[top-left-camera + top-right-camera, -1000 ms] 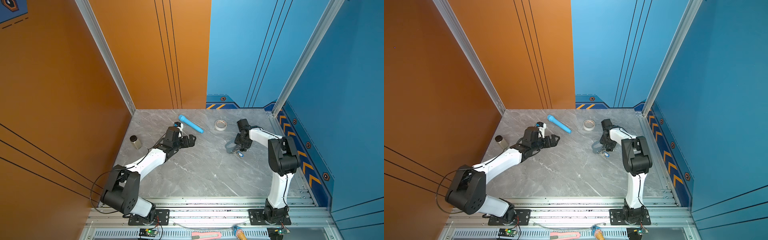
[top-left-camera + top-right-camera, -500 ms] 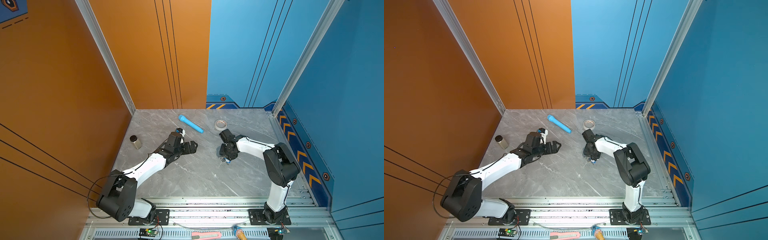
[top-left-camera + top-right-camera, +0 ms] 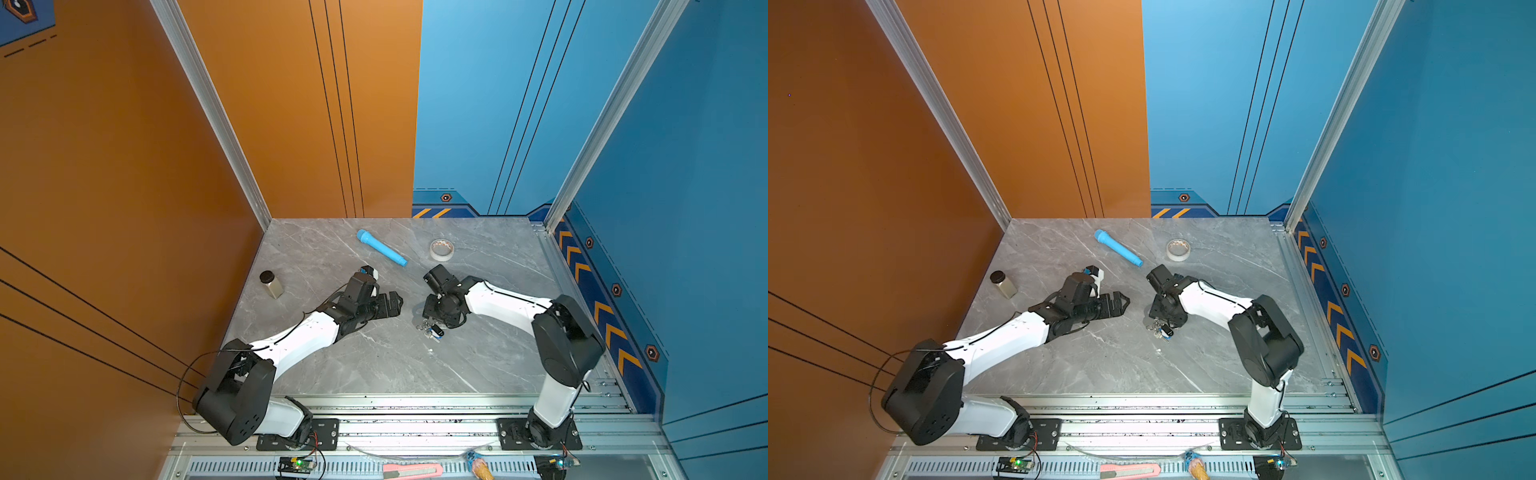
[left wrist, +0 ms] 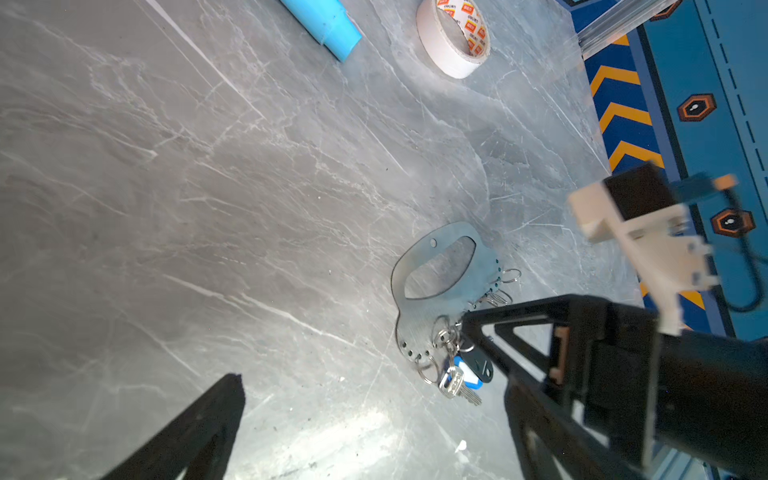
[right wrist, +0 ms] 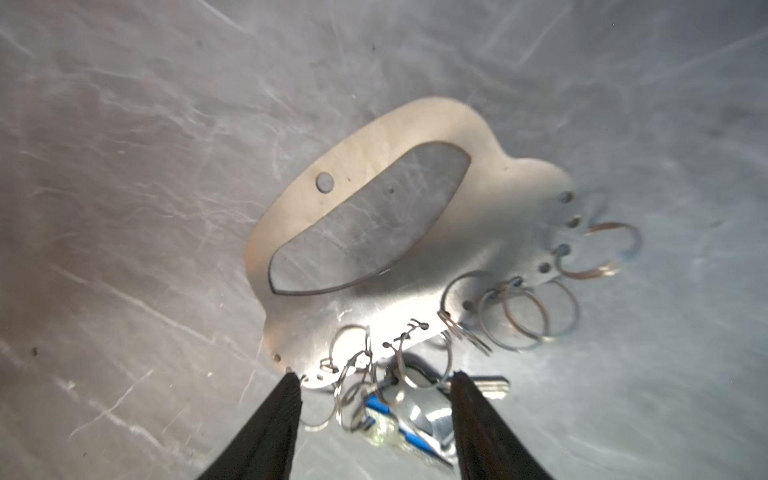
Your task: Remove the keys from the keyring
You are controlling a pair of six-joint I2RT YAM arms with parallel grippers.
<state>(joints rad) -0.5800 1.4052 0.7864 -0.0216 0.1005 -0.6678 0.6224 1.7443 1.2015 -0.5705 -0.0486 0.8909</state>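
Note:
The robot's right gripper has its fingers on both sides of the keys at the keyring's edge (image 5: 409,404), so it should go to the oval cut-out's side (image 5: 364,154) and leave the keys for the left gripper.
The keyring (image 5: 478,232), a flat silvery plate with an oval cut-out and wire rings along one edge, lies flat on the grey table (image 4: 208,208). The keys (image 5: 407,411), silvery with a blue tag and a dark fob, hang from rings at its edge. My right gripper (image 5: 374,380) is open and points down, and its fingers straddle the bunch. In both top views this gripper (image 3: 432,321) covers most of the plate, and the keys (image 3: 432,331) show just in front of it. My left gripper (image 3: 395,305) is wide open a short way to the left. The left wrist view shows the keyring (image 4: 415,309) and keys (image 4: 457,380).
A long blue tube (image 3: 381,248) and a whitish tape roll (image 3: 441,249) lie toward the back of the table. A small jar with a dark lid (image 3: 271,284) stands near the left wall. A pink utility knife (image 3: 411,469) lies on the front rail.
My right arm swung from the right side toward the middle and front, bringing the keyring and keys along, and its fingers have spread. My left gripper moved a little toward the middle.

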